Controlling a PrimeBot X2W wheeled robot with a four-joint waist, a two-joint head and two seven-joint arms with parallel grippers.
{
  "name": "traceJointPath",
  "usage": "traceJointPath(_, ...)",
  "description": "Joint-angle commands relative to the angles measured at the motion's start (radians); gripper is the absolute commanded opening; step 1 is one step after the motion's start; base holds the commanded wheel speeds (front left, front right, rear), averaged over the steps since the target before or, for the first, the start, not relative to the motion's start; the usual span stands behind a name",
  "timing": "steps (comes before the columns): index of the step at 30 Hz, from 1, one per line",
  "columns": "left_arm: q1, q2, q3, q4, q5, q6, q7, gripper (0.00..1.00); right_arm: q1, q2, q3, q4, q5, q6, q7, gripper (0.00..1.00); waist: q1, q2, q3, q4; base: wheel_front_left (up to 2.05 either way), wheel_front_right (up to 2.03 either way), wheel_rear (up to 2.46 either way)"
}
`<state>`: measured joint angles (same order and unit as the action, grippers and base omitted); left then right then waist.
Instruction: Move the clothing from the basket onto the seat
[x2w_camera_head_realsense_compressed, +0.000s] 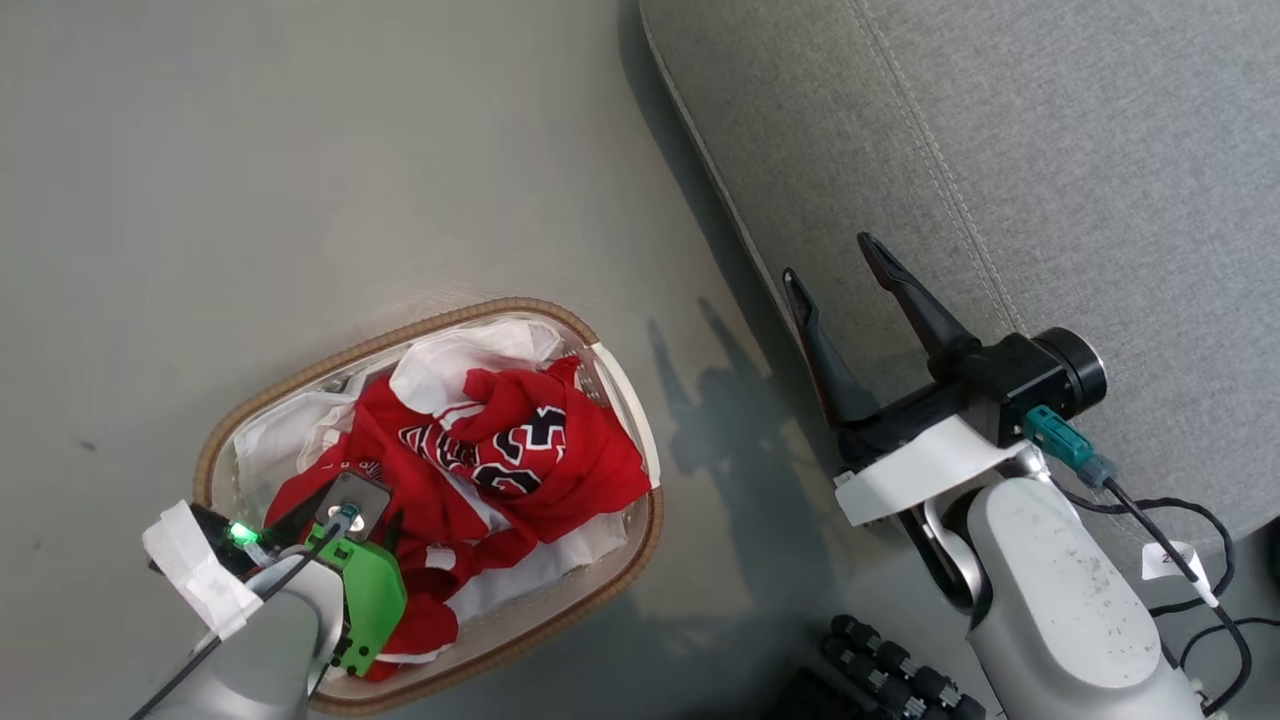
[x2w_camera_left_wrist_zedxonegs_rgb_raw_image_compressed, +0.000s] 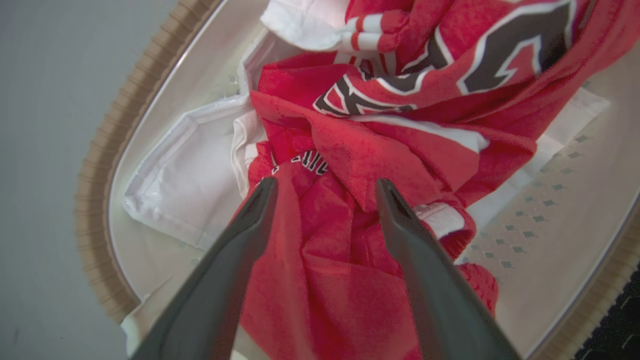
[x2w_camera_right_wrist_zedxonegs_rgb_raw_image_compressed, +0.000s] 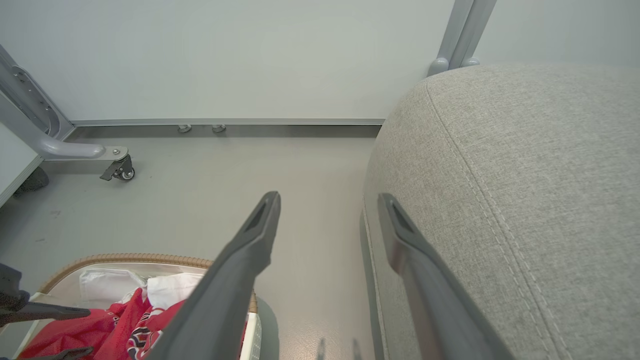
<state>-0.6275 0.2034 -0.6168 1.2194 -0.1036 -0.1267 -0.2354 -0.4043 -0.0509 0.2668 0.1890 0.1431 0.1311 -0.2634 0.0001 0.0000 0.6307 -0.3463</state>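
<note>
The big-lettered jersey's flap (x2w_camera_left_wrist_zedxonegs_rgb_raw_image_compressed: 390, 159) under the big letters rests loosely over the small-print red jersey (x2w_camera_left_wrist_zedxonegs_rgb_raw_image_compressed: 327, 234), so the small-print red jersey should slide out by itself when the robot lifts.
The basket (x2w_camera_head_realsense_compressed: 420, 325) stands on the floor at the lower left, holding crumpled red jerseys (x2w_camera_head_realsense_compressed: 520, 450) over a white garment (x2w_camera_head_realsense_compressed: 470, 355). My left wrist (x2w_camera_head_realsense_compressed: 350, 570) hangs over its near end. In the left wrist view my left gripper (x2w_camera_left_wrist_zedxonegs_rgb_raw_image_compressed: 326, 184) is open, its fingertips down at the red cloth (x2w_camera_left_wrist_zedxonegs_rgb_raw_image_compressed: 350, 150) with a fold between them. The basket rim (x2w_camera_left_wrist_zedxonegs_rgb_raw_image_compressed: 100, 165) curves along the left. My right gripper (x2w_camera_head_realsense_compressed: 830, 258) is open and holds nothing, hovering at the edge of the grey seat (x2w_camera_head_realsense_compressed: 1000, 150). In the right wrist view it (x2w_camera_right_wrist_zedxonegs_rgb_raw_image_compressed: 328, 196) straddles the seat's (x2w_camera_right_wrist_zedxonegs_rgb_raw_image_compressed: 525, 175) left edge.
A strip of bare grey floor (x2w_camera_head_realsense_compressed: 720, 400) separates basket and seat. A metal frame leg on a caster (x2w_camera_right_wrist_zedxonegs_rgb_raw_image_compressed: 117, 170) stands by the far wall. My base's black rollers (x2w_camera_head_realsense_compressed: 900, 670) and loose cables (x2w_camera_head_realsense_compressed: 1190, 560) sit at the lower right.
</note>
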Motion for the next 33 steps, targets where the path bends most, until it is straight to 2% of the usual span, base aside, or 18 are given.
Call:
traceJointPath(1, -0.029, 0.013, -0.007, 0.015, 0.013, 0.011, 0.011, 1.0, -0.009, -0.001, 0.005, -0.008, 0.008, -0.001, -0.002, 1.0, -0.0001, 0.0, 0.034, -0.024, 0.0, 0.0, 0.0)
traceJointPath(10, -0.097, 0.042, -0.093, 0.059, 0.09, 0.032, 0.109, 1.0, -0.019, -0.001, 0.041, -0.045, 0.03, -0.001, -0.002, 1.0, -0.0001, 0.0, 0.09, -0.035, 0.0, 0.0, 0.0)
traceJointPath(14, -0.114, 0.053, -0.134, 0.066, 0.113, 0.017, 0.171, 1.0, -0.03, -0.001, 0.05, -0.069, 0.024, -0.001, -0.002, 1.0, -0.0001, 0.0, 0.112, -0.038, 0.0, 0.0, 0.0)
traceJointPath(18, -0.123, 0.051, -0.141, 0.068, 0.089, 0.003, 0.21, 1.0, -0.041, -0.001, 0.046, -0.09, 0.029, -0.001, -0.002, 1.0, -0.0001, 0.0, 0.12, -0.035, 0.0, 0.0, 0.0)
traceJointPath(19, -0.121, 0.049, -0.146, 0.069, 0.084, 0.0, 0.211, 0.83, -0.04, -0.001, 0.046, -0.092, 0.03, -0.001, -0.002, 1.0, -0.0001, 0.0, 0.12, -0.034, 0.0, 0.0, 0.0)
traceJointPath(20, -0.117, 0.047, -0.153, 0.069, 0.08, -0.003, 0.205, 0.49, -0.04, -0.001, 0.048, -0.093, 0.03, -0.001, -0.002, 1.0, -0.0001, 0.0, 0.12, -0.033, 0.0, 0.0, 0.0)
traceJointPath(21, -0.115, 0.047, -0.156, 0.069, 0.076, -0.003, 0.2, 0.0, -0.041, -0.001, 0.048, -0.092, 0.031, -0.001, -0.002, 1.0, -0.0001, 0.0, 0.117, -0.032, 0.0, 0.0, 0.0)
traceJointPath(26, -0.075, 0.033, -0.178, 0.07, 0.032, -0.005, 0.168, 0.0, -0.042, -0.001, 0.052, -0.074, 0.02, -0.001, -0.002, 1.0, -0.0001, 0.0, 0.082, -0.023, 0.0, 0.0, 0.0)
traceJointPath(33, -0.029, 0.007, -0.192, 0.069, -0.03, -0.005, 0.048, 0.0, -0.009, -0.002, 0.04, -0.042, 0.014, -0.001, -0.002, 1.0, -0.0001, 0.0, -0.018, 0.002, 0.0, 0.0, 0.0)
